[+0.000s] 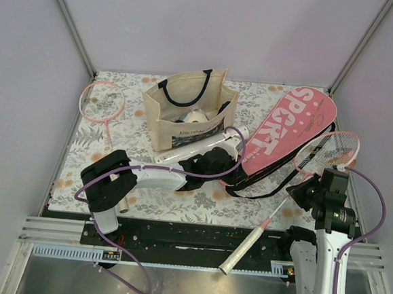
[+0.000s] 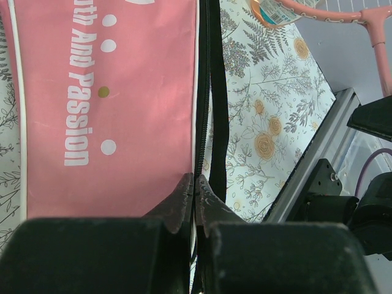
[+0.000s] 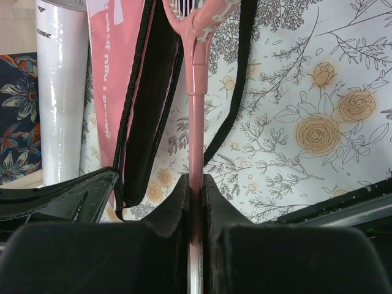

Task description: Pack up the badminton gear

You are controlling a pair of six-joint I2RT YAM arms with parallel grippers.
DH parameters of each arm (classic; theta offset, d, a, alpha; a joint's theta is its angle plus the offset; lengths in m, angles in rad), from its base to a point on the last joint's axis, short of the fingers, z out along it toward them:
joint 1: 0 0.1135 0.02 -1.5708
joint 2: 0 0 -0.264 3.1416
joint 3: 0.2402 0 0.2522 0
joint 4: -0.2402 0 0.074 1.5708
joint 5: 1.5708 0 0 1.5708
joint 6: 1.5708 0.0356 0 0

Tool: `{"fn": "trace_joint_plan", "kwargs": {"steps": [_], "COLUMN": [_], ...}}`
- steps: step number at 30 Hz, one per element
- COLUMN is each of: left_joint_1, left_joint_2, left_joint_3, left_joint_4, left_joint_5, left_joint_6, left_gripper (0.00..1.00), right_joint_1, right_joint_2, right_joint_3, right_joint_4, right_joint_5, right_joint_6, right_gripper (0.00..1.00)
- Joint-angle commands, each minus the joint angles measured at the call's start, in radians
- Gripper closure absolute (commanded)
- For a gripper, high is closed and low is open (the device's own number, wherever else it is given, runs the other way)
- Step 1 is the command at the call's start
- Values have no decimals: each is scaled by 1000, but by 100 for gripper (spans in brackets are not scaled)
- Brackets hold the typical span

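The racket head lies next to the cover's narrow dark opening [image 1: 273, 168]. My left gripper should lift the zipper edge [image 2: 201, 131] first, and then my right gripper should slide the racket in.
The pink "SPORT" cover [image 1: 290, 130] lies diagonally at the back right, its black strap [image 1: 264, 192] trailing off the near end. My left gripper [image 2: 195, 184] is shut on the cover's [image 2: 122, 110] zipper edge at that near end. The right gripper [image 3: 195, 184] is shut on the pink shaft [image 3: 195, 122] of a racket, whose head [image 1: 327, 150] lies beside the cover and whose white handle [image 1: 243, 249] juts over the table's near edge. A second racket [image 1: 103, 102] lies at the back left. A long white tube [image 1: 196, 147] rests in front of the tote.
A beige tote bag [image 1: 189, 109] with black handles stands open at the back centre, with white items inside. In the right wrist view the cover's [image 3: 113, 73] dark open side faces the shaft. The aluminium rail [image 1: 176, 237] runs along the near edge.
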Motion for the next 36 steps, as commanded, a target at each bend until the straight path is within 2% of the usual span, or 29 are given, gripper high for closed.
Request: {"fn": "trace_joint_plan", "kwargs": {"steps": [1,8,12,21,25,31,36], "left_joint_1": [6,8,10,8,10,13,23], "left_joint_2": [-50,-49,-49,-46,-49,-44,-29], "left_joint_3": [40,49,47,61,61,70,107], "left_joint_4": [61,60,60,56,58,47,38], "left_joint_5": [-1,0,3,6,13,5,8], "left_joint_6": [-1,-5,-7,-7,-11,-13,-34], "left_gripper": [100,100,100,100,100,100,100], "right_joint_1": [-5,-5,-5,-5,-5,-5,-5], "right_joint_2": [-4,-3,49,43,45,23,13], "right_joint_3": [-26,-75,-95,-86,-83,47,101], "right_joint_4": [17,63,122,116,121,41,-34], "right_joint_5": [-44,-106,-181,-144,-193,-101,-100], "right_joint_6": [46,74,57,95,130,137,156], "right_gripper": [100,100,100,100,100,100,100]}}
